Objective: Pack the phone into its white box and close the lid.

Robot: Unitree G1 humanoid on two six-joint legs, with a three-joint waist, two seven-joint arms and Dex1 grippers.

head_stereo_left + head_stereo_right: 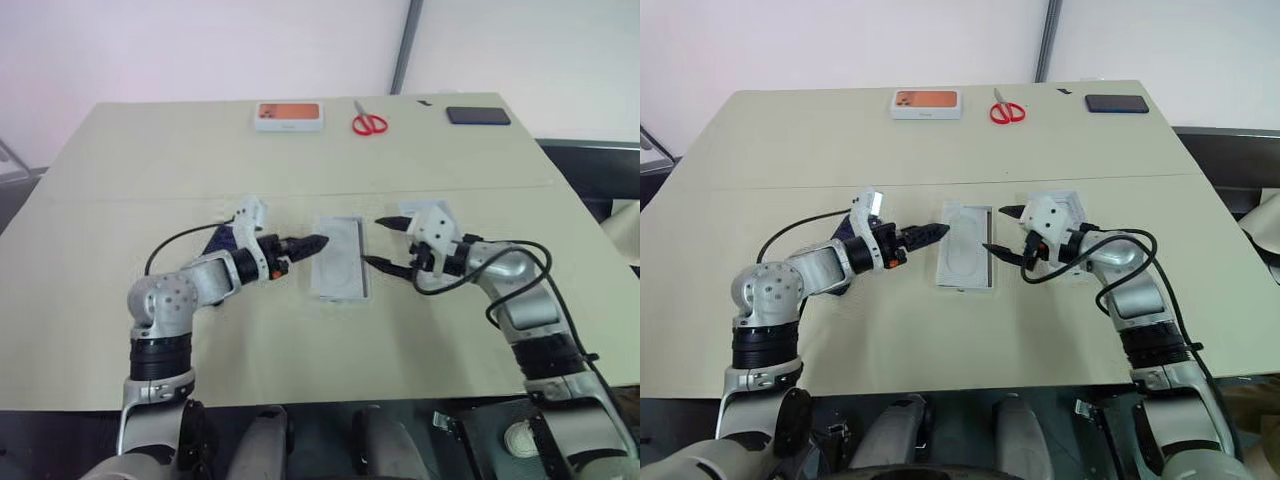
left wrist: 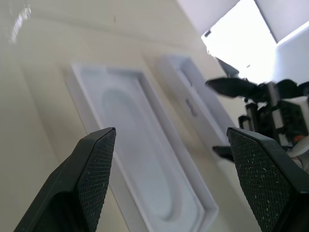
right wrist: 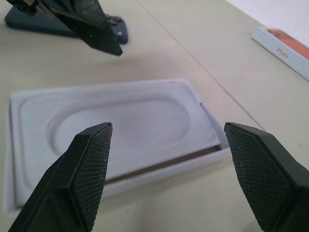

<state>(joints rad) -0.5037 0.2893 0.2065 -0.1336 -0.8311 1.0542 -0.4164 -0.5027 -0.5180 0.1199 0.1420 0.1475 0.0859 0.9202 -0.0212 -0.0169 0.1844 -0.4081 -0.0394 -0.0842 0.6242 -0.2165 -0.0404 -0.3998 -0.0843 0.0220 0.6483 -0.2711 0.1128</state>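
Note:
My gripper will lower the dark navy phone [image 1: 221, 240], and the phone will settle flat inside the white box's rim, but the insert card [image 1: 338, 258] needs to be pushed down first, because it still sits crooked with one long edge up at the rim.
The white box [image 1: 340, 296] lies at the table's middle, and a flat white insert card [image 3: 120, 125] with an oval recess rests in it. My left gripper [image 1: 318, 242] hovers open just left of the box, its fingers [image 2: 94, 174] spread wide with nothing between them. At the box's right side my right gripper [image 1: 374, 241] is open and empty too. The dark navy phone [image 1: 220, 240] lies flat on the table under my left forearm. The lid [image 2: 203, 104], hollow side up, sits on the far side of the box from my left gripper, partly hidden by the right gripper.
Along the far table edge lie a white box picturing an orange phone [image 1: 289, 116], red-handled scissors [image 1: 368, 122] and a black slab-like phone [image 1: 478, 115]. A seam crosses the tabletop [image 1: 150, 330] just behind the work area.

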